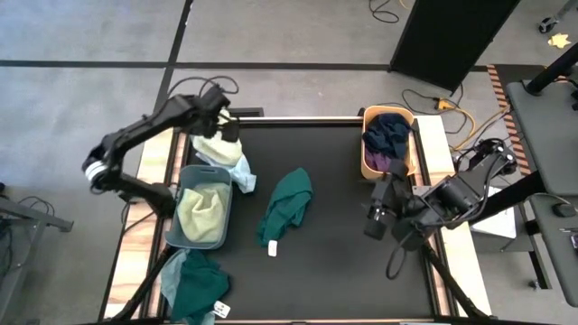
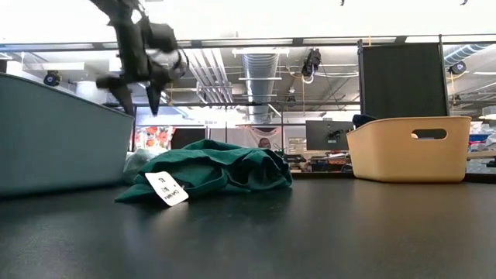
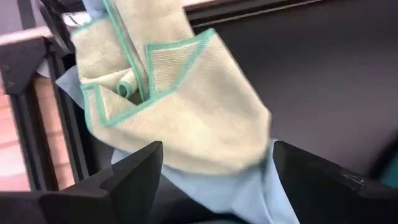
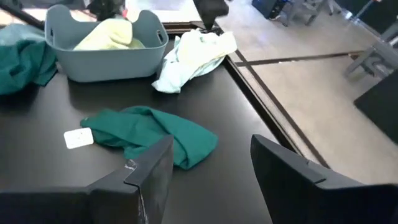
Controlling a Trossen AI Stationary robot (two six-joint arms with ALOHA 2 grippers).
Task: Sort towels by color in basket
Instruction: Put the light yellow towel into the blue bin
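The light blue towel's edge (image 1: pixel 243 176) sticks out a little underneath, so the pale yellow-green towel (image 1: pixel 217 148) will come up by itself when I lift it.
My left gripper (image 1: pixel 223 125) is open and hangs above a pale yellow-green towel (image 3: pixel 180 99) that lies on a light blue towel (image 1: pixel 242 173) at the table's far left; it shows raised in the low view (image 2: pixel 140 99). A grey-blue basket (image 1: pixel 183 236) holds another yellow-green towel (image 1: pixel 202 208). A dark teal towel (image 1: pixel 287 204) with a white tag (image 1: pixel 272 248) lies mid-table. Another dark teal towel (image 1: pixel 200 285) lies at the near left. My right gripper (image 1: pixel 375 223) is open and empty, right of the middle.
A tan basket (image 1: pixel 366 162) at the far right holds navy (image 1: pixel 390 129) and purple (image 1: pixel 384 162) towels. Bare black table lies between the mid-table teal towel and my right gripper. The table's wooden side rails run along both edges.
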